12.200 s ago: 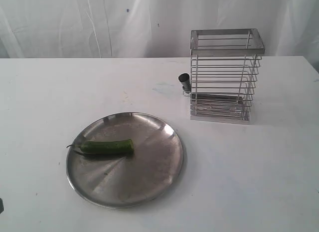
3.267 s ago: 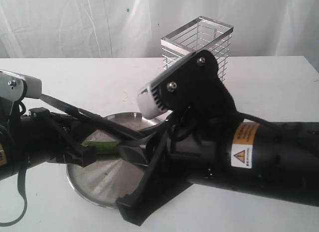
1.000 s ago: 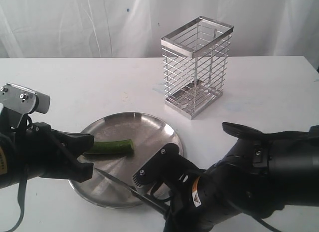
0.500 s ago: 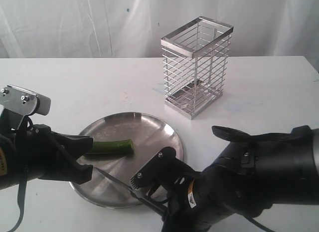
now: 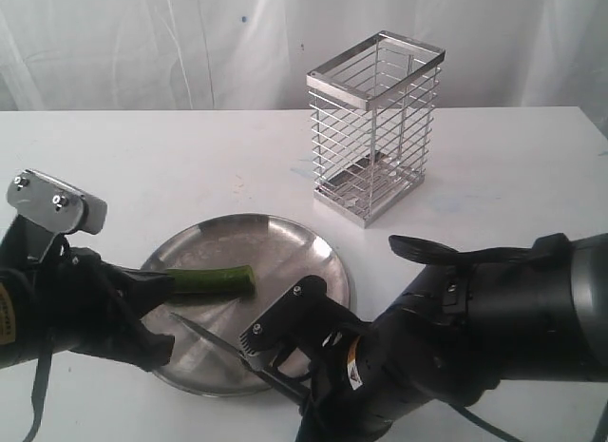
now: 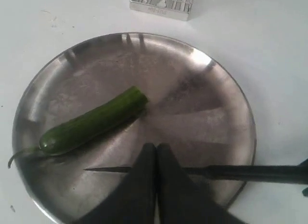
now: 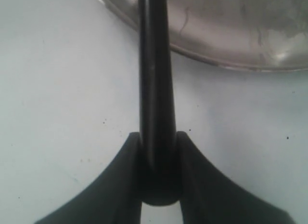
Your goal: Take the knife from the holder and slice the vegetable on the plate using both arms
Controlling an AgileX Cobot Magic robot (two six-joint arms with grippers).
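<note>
The knife's blade (image 5: pixel 211 337) runs across my left gripper's closed fingers, so next my left gripper moves back, opens and turns to get the blade (image 5: pixel 194 325) between its fingers.
The dark green vegetable (image 5: pixel 207 280) lies on the left half of the round steel plate (image 5: pixel 285 242), whole, with its cut end toward the middle. My right gripper (image 5: pixel 290 380) (image 7: pixel 157 156) is shut on the handle of the black knife (image 5: pixel 214 337) (image 7: pixel 155 79). The blade hovers over the plate's near part, short of the vegetable (image 6: pixel 91 124). My left gripper (image 5: pixel 160 314) (image 6: pixel 156 149) is shut and empty at the plate's left edge. Its fingertips hang over the knife (image 6: pixel 240 172) blade. The wire holder (image 5: pixel 375 128) stands empty behind the plate.
Bare white table (image 5: pixel 494 176) surrounds the plate, and a white cloth backdrop hangs behind. The bulky right arm (image 5: pixel 494 337) fills the lower right of the exterior view, and the left arm (image 5: pixel 57 309) the lower left. The holder's base (image 6: pixel 161 2) shows beyond the plate rim (image 6: pixel 243 108).
The right arm has carried the knife a little further left over the plate. The left arm has shifted slightly right and lower. The vegetable has not moved.
</note>
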